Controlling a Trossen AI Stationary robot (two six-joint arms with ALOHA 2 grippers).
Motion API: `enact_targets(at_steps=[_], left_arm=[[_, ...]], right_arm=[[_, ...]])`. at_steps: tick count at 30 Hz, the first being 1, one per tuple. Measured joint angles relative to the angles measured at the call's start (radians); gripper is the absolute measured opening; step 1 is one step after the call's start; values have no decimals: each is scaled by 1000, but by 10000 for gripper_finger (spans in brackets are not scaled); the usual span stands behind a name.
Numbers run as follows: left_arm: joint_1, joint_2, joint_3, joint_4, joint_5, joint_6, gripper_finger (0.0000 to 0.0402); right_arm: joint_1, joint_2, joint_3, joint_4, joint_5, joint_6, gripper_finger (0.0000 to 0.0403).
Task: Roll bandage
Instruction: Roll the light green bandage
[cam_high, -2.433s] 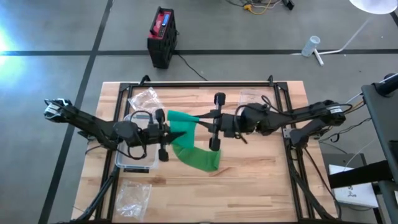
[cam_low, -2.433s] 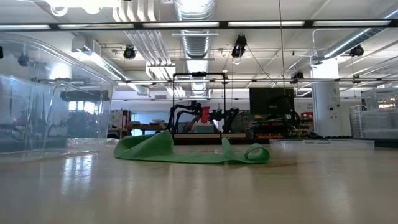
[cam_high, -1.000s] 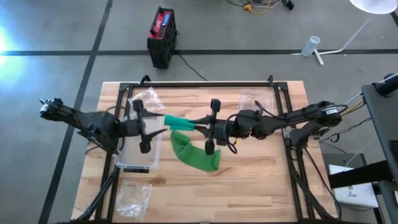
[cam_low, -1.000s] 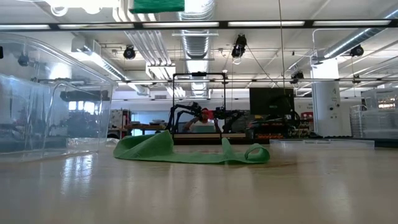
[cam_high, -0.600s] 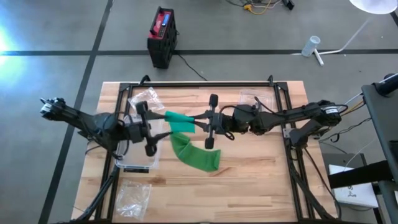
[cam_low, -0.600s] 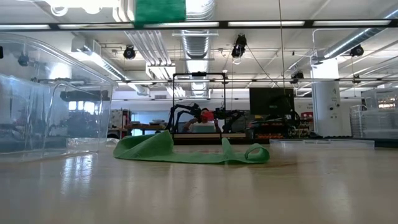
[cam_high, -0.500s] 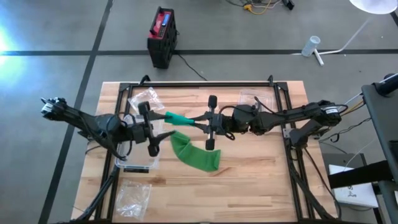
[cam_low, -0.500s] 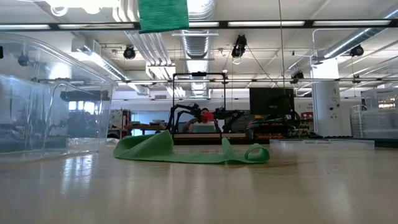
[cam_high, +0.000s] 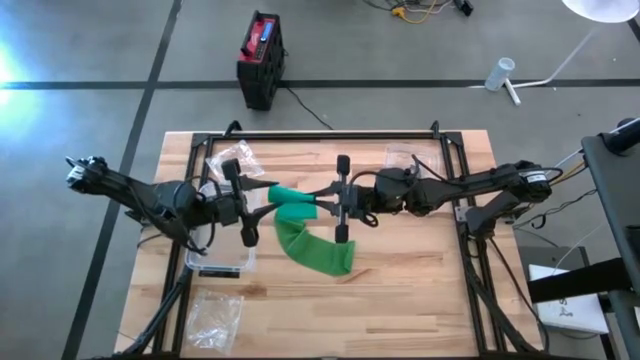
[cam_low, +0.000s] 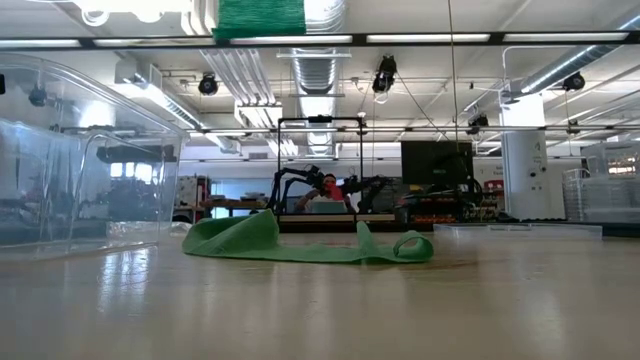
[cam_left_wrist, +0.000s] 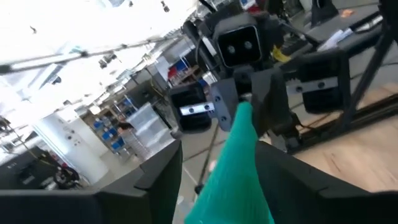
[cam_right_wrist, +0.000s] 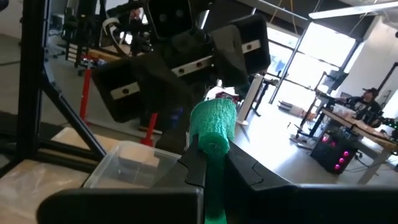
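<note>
My right gripper is pinching the roll's end (cam_right_wrist: 215, 132) from both sides. My left gripper should hold the other end (cam_high: 276, 194) while my right gripper slips one finger inside.
The green bandage's rolled part (cam_high: 292, 196) is held level in the air above the table's middle. A separate green cloth lies on the wood below it in a slack fold, which the low view also shows (cam_low: 310, 245). My right gripper (cam_high: 322, 203) is shut on the roll from the right. My left gripper (cam_high: 262, 200) faces it from the left, open. Its fingers (cam_left_wrist: 163, 180) stand on either side of the roll's free end (cam_left_wrist: 239, 155). My right gripper pinches the bandage between its two fingers at the roll's end (cam_right_wrist: 211, 134). It comes in level from the table's right side, and the strip (cam_right_wrist: 215, 186) runs back between the fingers. The roll is lifted clear and the loose strip hangs in the air, clear of the green cloth on the table. My left gripper: I cannot tell whether its fingers touch the roll's end.
A clear plastic box (cam_high: 222, 258) stands under my left gripper; in the low view it shows at the left (cam_low: 70, 150). Clear plastic bags lie at the near left (cam_high: 214, 316) and far left (cam_high: 236, 155), and a clear plastic lid at the far right (cam_high: 410, 157). A black frame (cam_high: 330, 135) borders the table.
My left gripper has moved toward the table's right edge, up to the free end of the roll. My right gripper has rolled a little about its own line and stayed in place. The green cloth on the table has not moved.
</note>
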Motion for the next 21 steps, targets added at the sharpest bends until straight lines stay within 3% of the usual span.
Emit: enact_targets(at_steps=[7, 14, 21], left_arm=[[0, 42, 94, -228, 1, -88, 186], [0, 66, 155, -350, 1, -160, 183], [0, 66, 166, -400, 2, -232, 107]], right_arm=[[0, -1, 0, 1, -49, 1, 14], [0, -2, 0, 0, -50, 10, 14], [0, -6, 0, -15, -50, -14, 14]])
